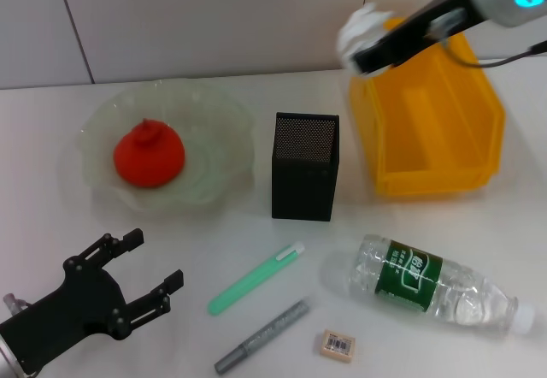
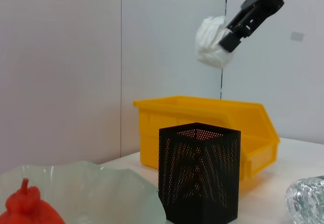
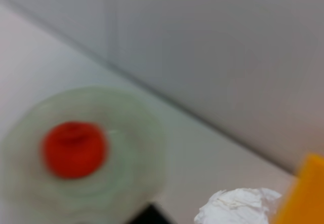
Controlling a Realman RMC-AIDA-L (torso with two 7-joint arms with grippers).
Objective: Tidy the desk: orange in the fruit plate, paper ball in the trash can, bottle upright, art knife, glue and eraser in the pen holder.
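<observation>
The white paper ball (image 2: 209,44) is hanging clear above the trash can's rim, so my right gripper should go on carrying it until it gets to the open middle (image 1: 433,120), and then let go.
My right gripper (image 1: 369,55) is shut on the white paper ball (image 1: 361,29) and holds it high over the far left corner of the yellow trash can (image 1: 432,126). The left wrist view shows the same: gripper (image 2: 230,37), ball (image 2: 211,41), can (image 2: 202,122). The orange (image 1: 149,154) lies in the pale-green fruit plate (image 1: 218,138). The black mesh pen holder (image 1: 305,166) stands upright between plate and can. The bottle (image 1: 432,284) lies on its side at the front right. A green pen-shaped tool (image 1: 256,277), a grey stick (image 1: 261,337) and the eraser (image 1: 338,345) lie in front.
My left gripper (image 1: 154,260) is open and empty, low at the front left, just in front of the plate. A white wall runs close behind the desk. The right wrist view shows the paper ball (image 3: 238,206), the orange (image 3: 74,149) and the plate (image 3: 131,133).
</observation>
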